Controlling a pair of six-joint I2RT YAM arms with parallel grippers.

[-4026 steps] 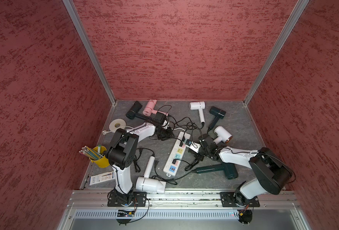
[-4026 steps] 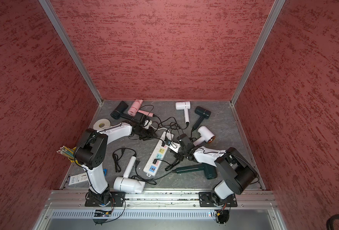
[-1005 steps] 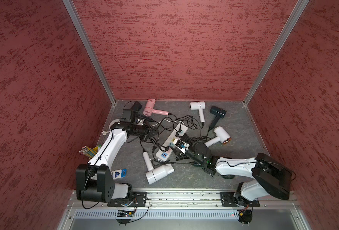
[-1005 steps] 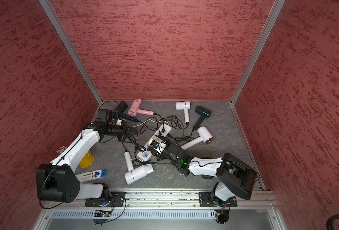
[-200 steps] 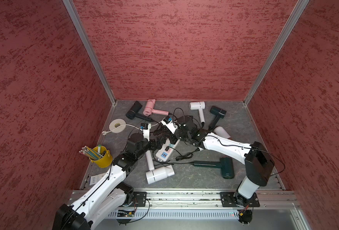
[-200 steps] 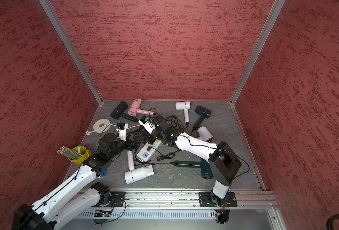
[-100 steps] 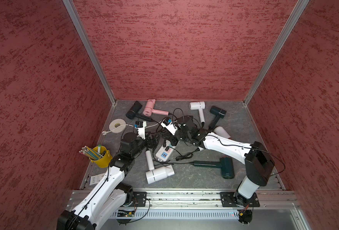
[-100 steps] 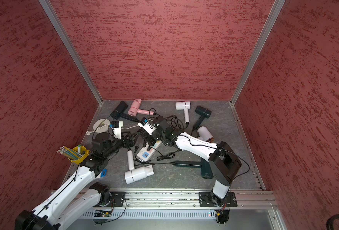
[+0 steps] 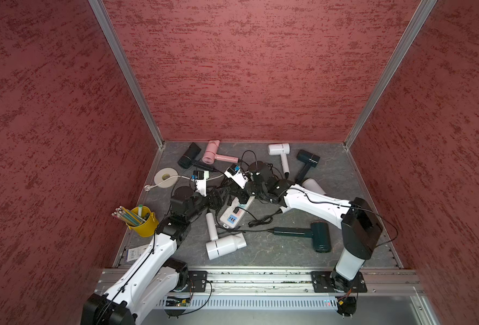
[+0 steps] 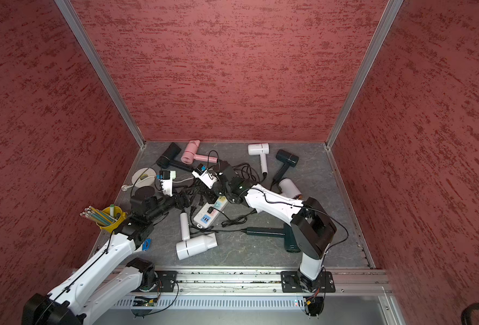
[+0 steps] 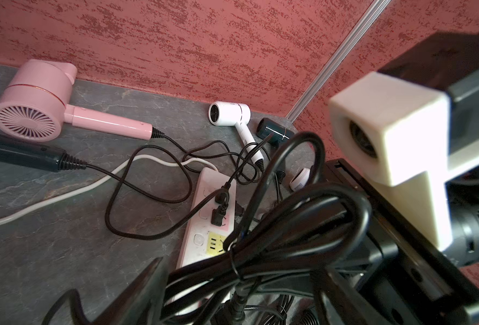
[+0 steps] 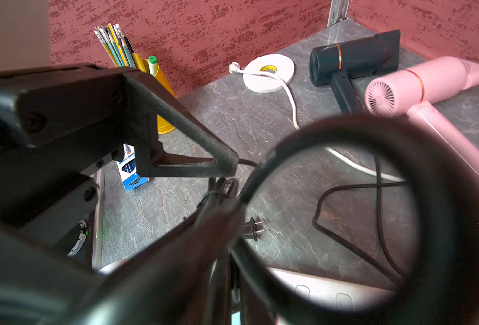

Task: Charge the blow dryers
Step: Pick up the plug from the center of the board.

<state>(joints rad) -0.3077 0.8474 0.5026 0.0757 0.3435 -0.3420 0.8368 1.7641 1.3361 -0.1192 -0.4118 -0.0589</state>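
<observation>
My right gripper is holding the tied bundle of black cord [image 11: 235, 263], away from its plug, so my left gripper should take the bundle while my right gripper grips the plug.
Several blow dryers lie on the grey floor: pink [image 9: 213, 153], black [image 9: 189, 159], white [image 9: 279, 149], navy [image 9: 307, 160], dark green [image 9: 314, 235] and a large white one [image 9: 224, 244]. The white power strip [image 9: 232, 216] lies in the middle with black plugs in it. My right gripper [image 9: 239, 194] is shut on a tied bundle of black cord [image 11: 289, 233], held just above the strip. My left gripper [image 9: 218, 198] faces it, open, with its jaws either side of the same bundle [image 12: 218, 194]. A loose two-pin plug [image 12: 253, 228] lies on the floor below.
A yellow cup of pencils [image 9: 142, 222] stands at the left edge, with a small blue and white pack [image 10: 146, 244] near it. A white tape roll [image 9: 165, 177] and a white cable lie at the back left. Tangled black cords cover the middle. Red walls close three sides.
My left gripper has turned and shifted at the cord bundle, and its jaws have narrowed round it. The right arm has lifted and moved sideways with the bundle.
</observation>
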